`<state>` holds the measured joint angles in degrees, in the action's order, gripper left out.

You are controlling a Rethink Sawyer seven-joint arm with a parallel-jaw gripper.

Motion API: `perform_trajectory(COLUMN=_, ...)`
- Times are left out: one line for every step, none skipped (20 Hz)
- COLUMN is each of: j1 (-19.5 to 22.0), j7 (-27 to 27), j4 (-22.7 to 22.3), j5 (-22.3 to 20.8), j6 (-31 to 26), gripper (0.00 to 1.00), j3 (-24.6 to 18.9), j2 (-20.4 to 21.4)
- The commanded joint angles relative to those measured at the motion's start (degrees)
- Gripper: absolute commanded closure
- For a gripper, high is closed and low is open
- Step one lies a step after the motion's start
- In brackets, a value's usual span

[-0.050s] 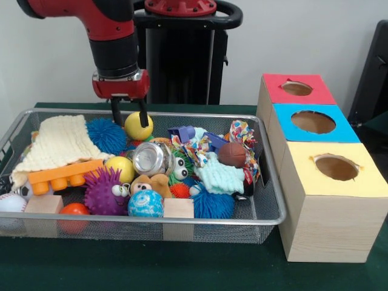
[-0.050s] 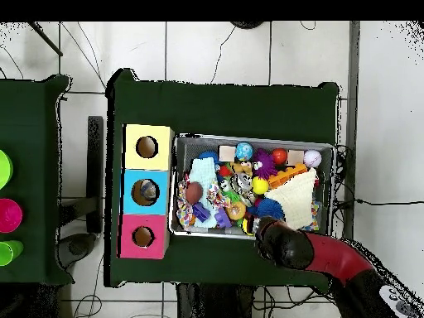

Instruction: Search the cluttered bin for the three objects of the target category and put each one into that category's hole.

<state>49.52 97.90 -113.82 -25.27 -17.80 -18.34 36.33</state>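
My gripper will find hidden toys underneath when it lifts the cream cloth [image 1: 64, 140], because the cloth is propped up and slopes down to its near corner [image 1: 25, 170].
My gripper [image 1: 128, 116] hangs open over the back edge of the wire bin [image 1: 182, 222] near its middle, fingers pointing down. A yellow ball [image 1: 137, 128] lies right behind them, and the right finger [image 1: 143, 114] crosses its face; nothing is held. Other balls in the bin: a second yellow ball [image 1: 120, 168], a small brown basketball [image 1: 231, 154], a blue spotted ball [image 1: 145, 204], a red ball [image 1: 74, 210] and a baseball [image 1: 11, 203]. In the overhead view the arm [image 2: 290, 245] covers the gripper at the bin's [image 2: 248, 138] lower edge.
Red [image 1: 297, 88], blue [image 1: 313, 122] and yellow [image 1: 336, 167] boxes with holes stand right of the bin. The clutter includes a cream cloth [image 1: 60, 143], an orange brick [image 1: 63, 175], a metal can [image 1: 151, 159], spiky toys [image 1: 104, 191], a teal cloth [image 1: 219, 176] and wooden blocks [image 1: 179, 208].
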Motion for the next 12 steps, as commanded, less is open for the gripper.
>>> perform_trajectory(j1=1.22, j7=-8.21, j4=8.10, j5=-1.41, j6=-9.37, gripper=0.00, j3=-6.65, j2=1.36)
perform_trajectory(j1=1.25, j7=-8.49, j4=8.61, j5=-1.32, j6=-10.30, gripper=0.00, j3=-6.89, j2=1.55)
perform_trajectory(j1=1.41, j7=-8.83, j4=9.01, j5=-1.27, j6=-11.17, gripper=0.00, j3=-7.20, j2=1.86)
perform_trajectory(j1=1.55, j7=-9.14, j4=9.54, j5=-1.26, j6=-12.09, gripper=0.00, j3=-7.52, j2=2.02)
perform_trajectory(j1=1.68, j7=-9.45, j4=10.07, j5=-1.24, j6=-13.02, gripper=0.00, j3=-7.84, j2=2.18)
perform_trajectory(j1=1.73, j7=-9.80, j4=10.68, j5=-1.15, j6=-14.06, gripper=0.00, j3=-8.13, j2=2.30)
perform_trajectory(j1=1.88, j7=-10.06, j4=10.93, j5=-1.02, j6=-15.09, gripper=0.00, j3=-8.49, j2=2.84)
perform_trajectory(j1=1.88, j7=-10.24, j4=11.33, j5=-0.89, j6=-16.10, gripper=0.00, j3=-8.77, j2=3.26)
perform_trajectory(j1=1.89, j7=-10.42, j4=11.73, j5=-0.77, j6=-17.11, gripper=0.00, j3=-9.04, j2=3.68)
perform_trajectory(j1=1.87, j7=-10.56, j4=12.16, j5=-0.76, j6=-17.88, gripper=0.00, j3=-9.30, j2=3.97)
perform_trajectory(j1=2.09, j7=-10.64, j4=11.96, j5=-0.84, j6=-18.00, gripper=0.00, j3=-9.70, j2=4.59)
perform_trajectory(j1=2.02, j7=-10.57, j4=12.30, j5=-0.98, j6=-18.42, gripper=0.00, j3=-9.86, j2=4.90)
